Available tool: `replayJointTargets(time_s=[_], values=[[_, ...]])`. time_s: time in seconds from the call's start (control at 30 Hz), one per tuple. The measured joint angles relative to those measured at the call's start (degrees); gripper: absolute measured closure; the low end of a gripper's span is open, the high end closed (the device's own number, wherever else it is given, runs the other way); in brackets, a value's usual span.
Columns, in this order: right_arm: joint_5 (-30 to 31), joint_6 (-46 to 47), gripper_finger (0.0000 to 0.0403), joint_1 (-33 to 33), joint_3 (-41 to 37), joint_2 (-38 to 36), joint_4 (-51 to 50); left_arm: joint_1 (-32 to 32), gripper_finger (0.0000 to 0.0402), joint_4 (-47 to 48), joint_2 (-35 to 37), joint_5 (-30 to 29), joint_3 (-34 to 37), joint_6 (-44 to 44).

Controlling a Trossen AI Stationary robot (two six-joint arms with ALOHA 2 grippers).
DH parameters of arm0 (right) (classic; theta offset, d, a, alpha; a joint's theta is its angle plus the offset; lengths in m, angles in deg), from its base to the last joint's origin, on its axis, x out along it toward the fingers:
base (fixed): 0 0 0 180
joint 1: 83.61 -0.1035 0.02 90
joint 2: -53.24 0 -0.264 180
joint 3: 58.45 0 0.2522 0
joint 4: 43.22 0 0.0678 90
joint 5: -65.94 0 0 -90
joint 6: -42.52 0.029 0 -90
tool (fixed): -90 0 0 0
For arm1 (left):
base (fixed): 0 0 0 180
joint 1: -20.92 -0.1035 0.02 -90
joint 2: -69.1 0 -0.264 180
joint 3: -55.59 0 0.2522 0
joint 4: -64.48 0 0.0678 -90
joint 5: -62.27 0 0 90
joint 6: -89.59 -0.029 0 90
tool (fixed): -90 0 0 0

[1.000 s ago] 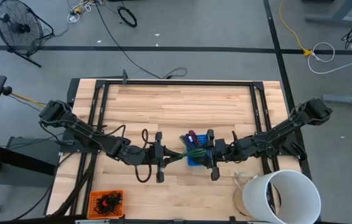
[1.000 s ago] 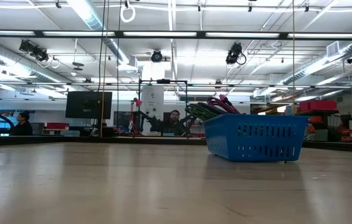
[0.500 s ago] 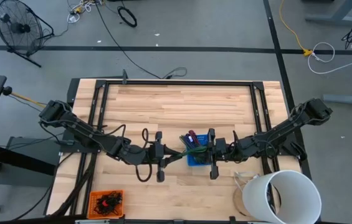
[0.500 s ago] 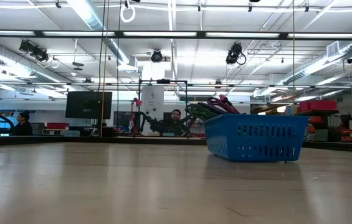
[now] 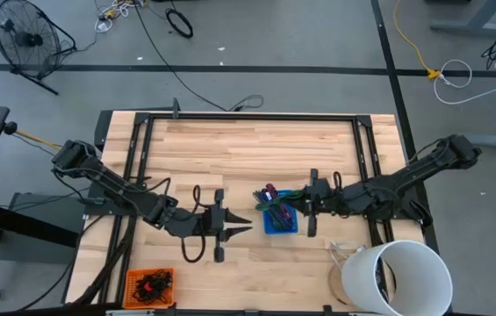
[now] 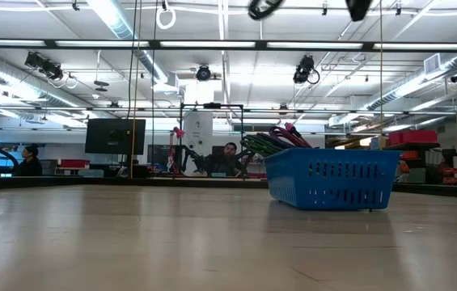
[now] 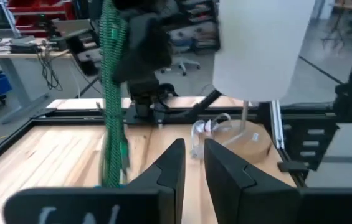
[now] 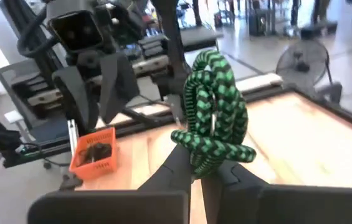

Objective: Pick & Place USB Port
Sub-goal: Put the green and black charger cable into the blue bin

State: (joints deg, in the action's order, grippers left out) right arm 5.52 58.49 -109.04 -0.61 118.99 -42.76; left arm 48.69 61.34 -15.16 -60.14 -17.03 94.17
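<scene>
My right gripper keeps tipping down and lowering until the green cable (image 5: pixel 284 200), now over the blue basket's free side (image 5: pixel 289 222), rests inside the basket, and then lets go.
A green-and-black braided USB cable (image 8: pixel 214 112) is bunched in a coil, with my right gripper (image 8: pixel 199 168) shut on it. In the high view this gripper (image 5: pixel 298 204) is over the right rim of the blue basket (image 5: pixel 280 226), which holds more cables. From the left wrist view, the green cable (image 7: pixel 109 106) hangs as a long strand below the right gripper. My left gripper (image 5: pixel 246 225) stands just left of the basket, pointing at it, with its fingers a little apart and nothing between them. My right gripper pinches the lower part of the coil (image 8: pixel 202 155) between its two fingers. The fingers come in nearly level from the table's right. The coil bulges up past the fingertips and a strand hangs down; I cannot tell whether its lower end is clear of the basket.
A tall white lamp (image 5: pixel 398 276) stands at the near right corner on a round wooden base. An orange bin (image 5: pixel 149 285) with dark parts sits at the near left edge. A black frame (image 5: pixel 248 117) borders the wooden table. The far half of the table is bare wood.
My right gripper has drawn back toward the table's right and far edges, taking the green cable with it, and the cable is now over the basket. The cable is now held up above the basket. Dark shapes have come into the top of the low view.
</scene>
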Motion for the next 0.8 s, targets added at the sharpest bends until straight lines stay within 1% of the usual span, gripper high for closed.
replayJointTargets(time_s=[0.1,0.17,0.27,0.4,0.47,0.53,0.6,0.73,0.8], values=[[0.2,4.8,0.0394,0.1,0.0,-3.7,-7.8,0.2,0.0336,0.3,0.4,-0.6,0.0,0.0],[0.2,8.9,0.0394,0.2,0.0,-4.9,-12.5,0.2,0.0335,0.4,0.4,-0.8,0.0,0.0],[0.7,14.9,0.0394,0.3,0.0,-4.9,-20.8,0.4,0.0335,0.8,0.4,-0.8,0.0,0.1],[0.9,22.7,0.0394,0.6,0.0,-3.1,-30.1,0.5,0.0335,1.2,0.4,-0.6,0.0,0.3],[0.4,25.1,0.0394,0.7,0.0,-2.6,-31.9,0.5,0.0335,1.2,0.4,-0.7,0.0,0.3],[-1.9,26.8,0.0394,1.2,0.0,-2.3,-33.2,0.4,0.0335,1.2,0.4,-0.8,0.0,0.3],[-4.5,27.8,0.0394,1.6,0.0,-2.0,-34.5,0.4,0.0335,1.2,0.4,-0.8,0.0,0.3],[-6.3,29.1,0.0394,2.3,0.0,-2.0,-36.0,0.4,0.0335,1.4,0.4,-0.8,0.0,0.3],[-8.1,30.0,0.0394,2.9,0.0,-2.0,-37.2,0.4,0.0335,1.4,0.4,-0.8,0.0,0.3]])
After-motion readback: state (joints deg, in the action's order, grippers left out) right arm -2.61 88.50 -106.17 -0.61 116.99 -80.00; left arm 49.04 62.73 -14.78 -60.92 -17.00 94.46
